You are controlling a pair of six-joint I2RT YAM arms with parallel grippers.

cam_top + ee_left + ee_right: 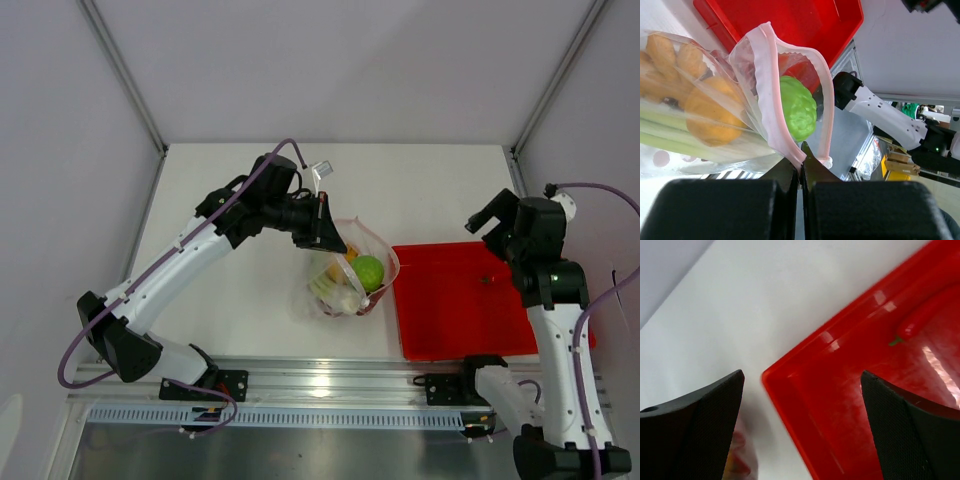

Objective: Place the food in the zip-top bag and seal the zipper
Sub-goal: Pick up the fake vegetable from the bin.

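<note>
The red pepper-like piece point(930, 312) is lying free in the tray, so the robot's open right gripper should keep going toward its green stem end point(904, 335) until the fingers are on both sides of it.
The zip-top bag point(348, 278) lies at the table's middle with its mouth open. Food shows inside it: a round green fruit point(797, 107), orange and yellow pieces point(710, 117) and a pale-green stalk point(670, 140). My left gripper point(802, 162) is shut on one side of the pink zipper point(771, 100), while the other side of the strip bows away from it. A red pepper-like piece point(912, 322) lies in the red tray point(840, 405). Above that tray's corner my right gripper point(802, 374) hangs open, holding nothing.
The red tray point(455, 300) sits just right of the bag, touching or nearly touching it. The right arm point(545, 270) stands over the tray's right side. A metal rail point(330, 385) runs along the near table edge.
</note>
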